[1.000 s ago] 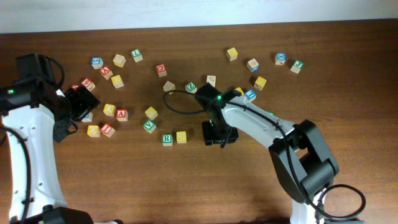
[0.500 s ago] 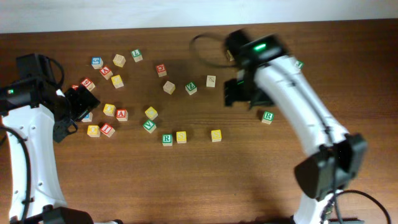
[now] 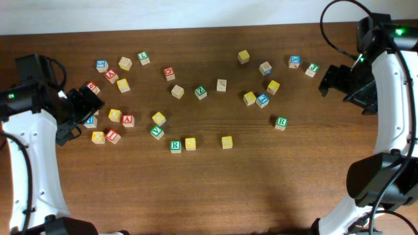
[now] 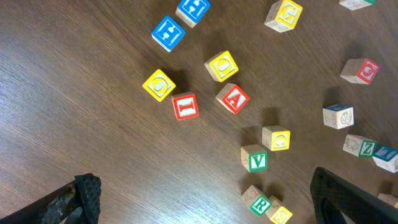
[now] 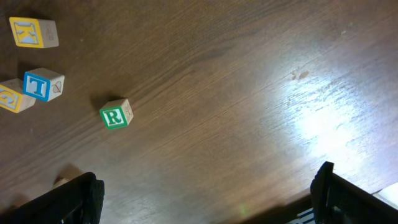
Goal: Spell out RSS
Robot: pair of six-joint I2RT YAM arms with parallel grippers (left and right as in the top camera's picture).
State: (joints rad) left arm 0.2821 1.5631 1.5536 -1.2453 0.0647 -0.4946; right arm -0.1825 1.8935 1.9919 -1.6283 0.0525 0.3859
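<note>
The second yellow cube (image 3: 226,142) sits away from the green R and yellow S, so I should push the R's free side (image 3: 172,147) with my left gripper to close the gap.
A green R cube (image 3: 175,146) and a yellow S cube (image 3: 190,143) stand side by side, with a small gap between them, at the table's front middle. They also show in the left wrist view as the R (image 4: 260,203) and the S (image 4: 281,214). A second yellow cube (image 3: 226,141) stands alone to their right; its letter is too small to read. Another green R cube (image 3: 281,122) lies further right and shows in the right wrist view (image 5: 115,115). My left gripper (image 3: 81,109) (image 4: 205,205) is open and empty at the left. My right gripper (image 3: 339,81) (image 5: 205,199) is open and empty at the far right.
Several loose letter cubes lie scattered across the back half of the table. They include a red A (image 4: 233,98), a green V (image 4: 256,160), a blue T (image 5: 43,85) and a yellow K (image 5: 34,32). Part of my right arm shows at the bottom right of the right wrist view.
My right arm has swung from the table's middle up and out to the far right. A yellow cube now stands where its gripper was. The left arm has not moved.
</note>
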